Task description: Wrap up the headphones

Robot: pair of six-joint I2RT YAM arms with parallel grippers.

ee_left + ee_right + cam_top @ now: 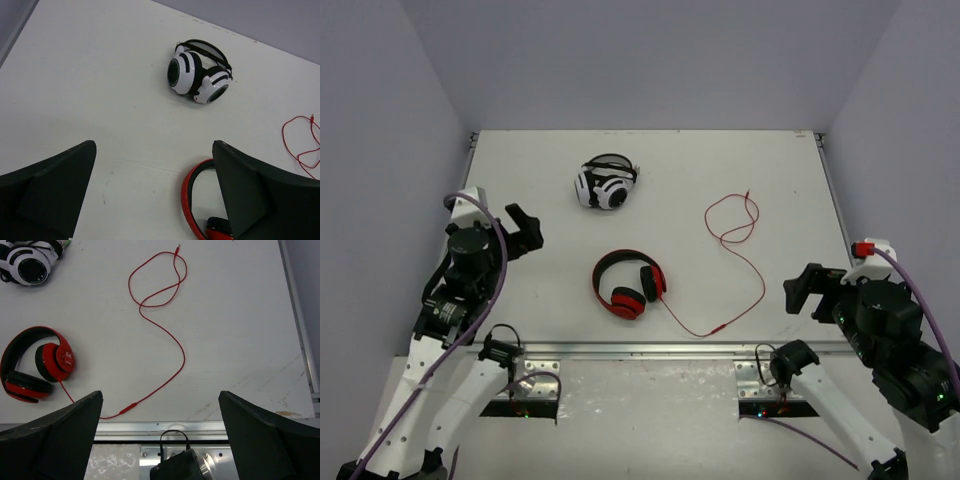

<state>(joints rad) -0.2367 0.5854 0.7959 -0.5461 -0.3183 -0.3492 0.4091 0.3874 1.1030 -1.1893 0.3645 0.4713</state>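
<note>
The red headphones' band (597, 275) bows out toward my open left gripper, clear of the white-and-black headphones. I should go in next until the gripper's fingers straddle that band.
The red headphones (628, 284) lie flat near the table's front middle, with black pads. They also show in the right wrist view (37, 364), and their band shows in the left wrist view (192, 200). Their thin red cable (752, 272) runs right from the ear cup, curves back and loops at the far right, ending in a plug; it also shows in the right wrist view (170, 337). My left gripper (523, 232) is open and empty, left of the headphones. My right gripper (805, 290) is open and empty, right of the cable near the front edge.
White-and-black headphones (606, 183) sit behind the red ones, also in the left wrist view (200, 78). A metal rail (640, 350) runs along the table's front edge. Walls enclose the table on the left, back and right.
</note>
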